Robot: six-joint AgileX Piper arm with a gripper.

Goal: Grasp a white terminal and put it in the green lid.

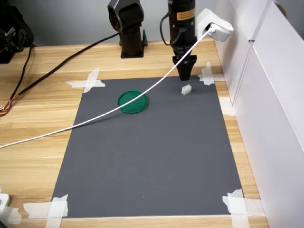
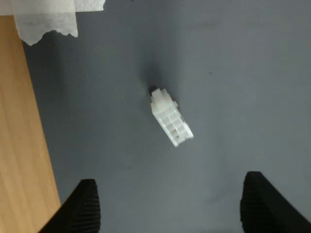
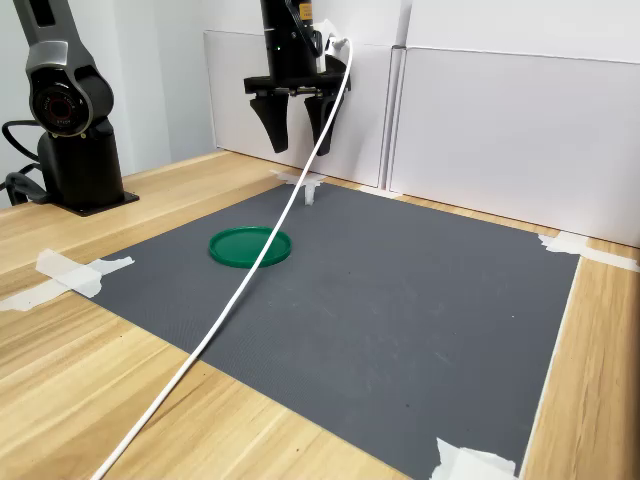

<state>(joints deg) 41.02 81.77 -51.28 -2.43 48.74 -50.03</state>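
Note:
The white cable (image 1: 152, 87) goes straight from the white housing (image 1: 216, 28), so it will become slack and bend into a curve when I carry the terminal to the green lid.
The white terminal (image 1: 186, 89) lies on the dark grey mat (image 1: 152, 156), in the first exterior view to the right of the green lid (image 1: 133, 102). My gripper (image 1: 185, 72) hangs open just above the terminal, holding nothing. In the wrist view the terminal (image 2: 170, 119) lies slanted on the mat, ahead of the gap between the two black ribbed fingers (image 2: 80, 208). In the second exterior view the gripper (image 3: 298, 140) hovers with fingers spread over the terminal (image 3: 310, 193), and the green lid (image 3: 250, 246) lies flat and empty nearer the camera.
A white cable (image 1: 95, 118) runs from the white housing (image 1: 214, 26) on the arm across the green lid's edge and off the table. White panels (image 1: 266, 95) wall one side. A second black arm base (image 1: 128, 28) stands behind. Tape strips (image 1: 88, 81) hold the mat's corners.

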